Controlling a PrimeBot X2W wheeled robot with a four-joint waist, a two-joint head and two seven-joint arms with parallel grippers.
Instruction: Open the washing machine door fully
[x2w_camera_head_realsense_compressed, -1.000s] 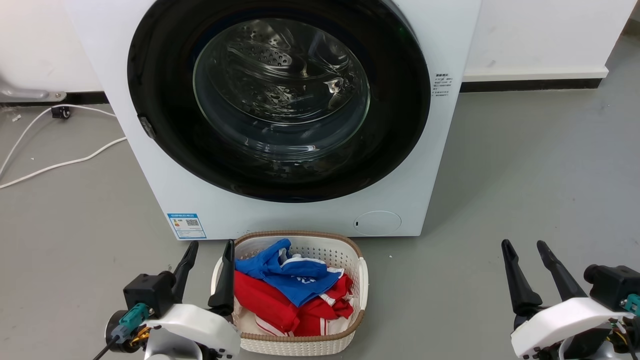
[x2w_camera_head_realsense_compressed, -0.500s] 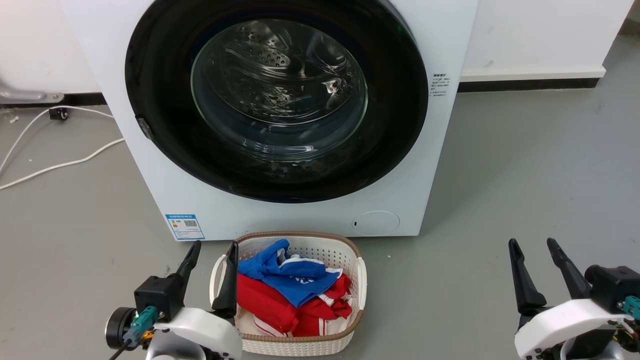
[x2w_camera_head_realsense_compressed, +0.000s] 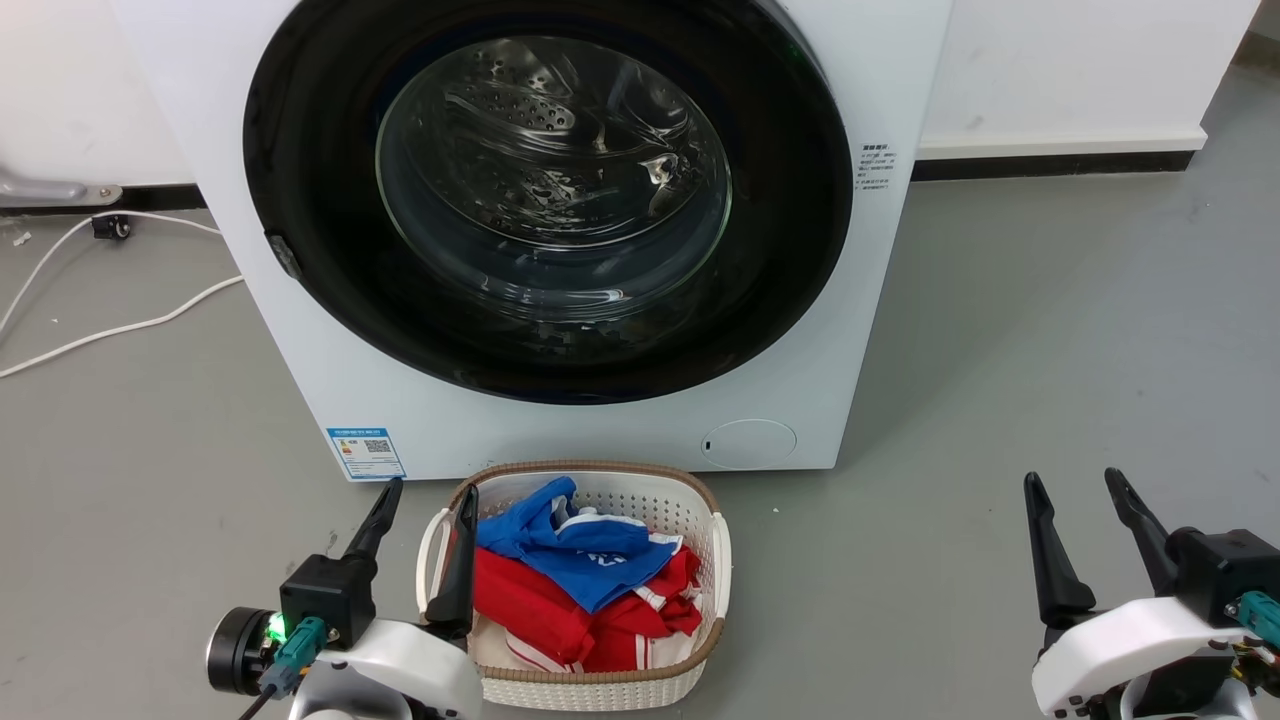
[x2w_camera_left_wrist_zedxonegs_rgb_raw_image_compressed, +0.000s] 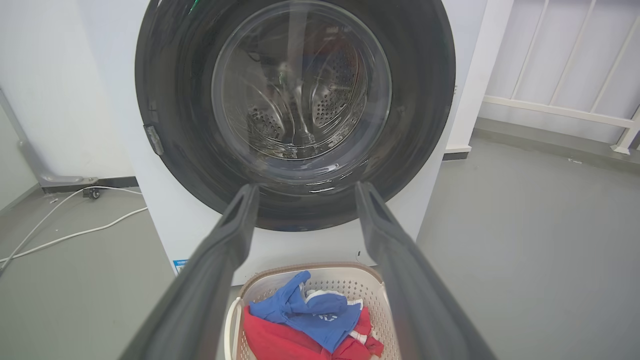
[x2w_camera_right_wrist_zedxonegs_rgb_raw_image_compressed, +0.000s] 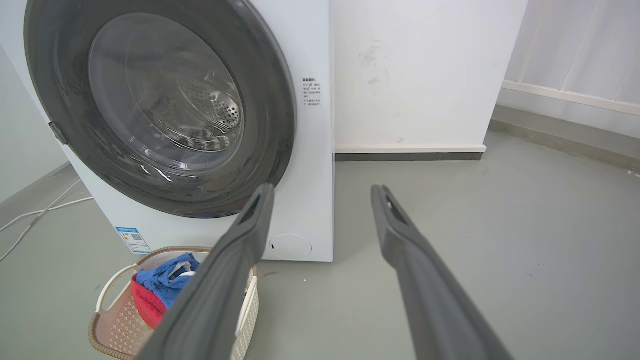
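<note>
My gripper will swing the door out around its hinge side when I open it, because the small tab (x2w_camera_head_realsense_compressed: 284, 254) marks the hinge side of the black door (x2w_camera_head_realsense_compressed: 774, 258).
The white washing machine (x2w_camera_head_realsense_compressed: 590, 440) stands straight ahead on the floor. Its round glossy black door (x2w_camera_head_realsense_compressed: 790, 270) lies flush against the front, with the steel drum visible through the clear glass bowl (x2w_camera_head_realsense_compressed: 553, 175). A small hinge piece (x2w_camera_head_realsense_compressed: 285, 255) sits on the door's left rim. My left gripper (x2w_camera_head_realsense_compressed: 425, 500) is open at the lower left, well short of the door (x2w_camera_left_wrist_zedxonegs_rgb_raw_image_compressed: 425, 110), beside the basket. My right gripper (x2w_camera_head_realsense_compressed: 1078, 485) is open at the lower right over bare floor, and the door (x2w_camera_right_wrist_zedxonegs_rgb_raw_image_compressed: 277, 125) lies to its left.
A white woven-look basket (x2w_camera_head_realsense_compressed: 705, 570) holding red and blue clothes (x2w_camera_head_realsense_compressed: 580, 585) stands on the floor directly before the machine. White cables (x2w_camera_head_realsense_compressed: 120, 325) run across the floor at the left. A white wall with a dark skirting (x2w_camera_head_realsense_compressed: 1050, 160) lies behind on the right.
The head view has shifted slightly, so the machine sits a little further left. Both grippers stay open near the bottom edge, and the door remains closed.
</note>
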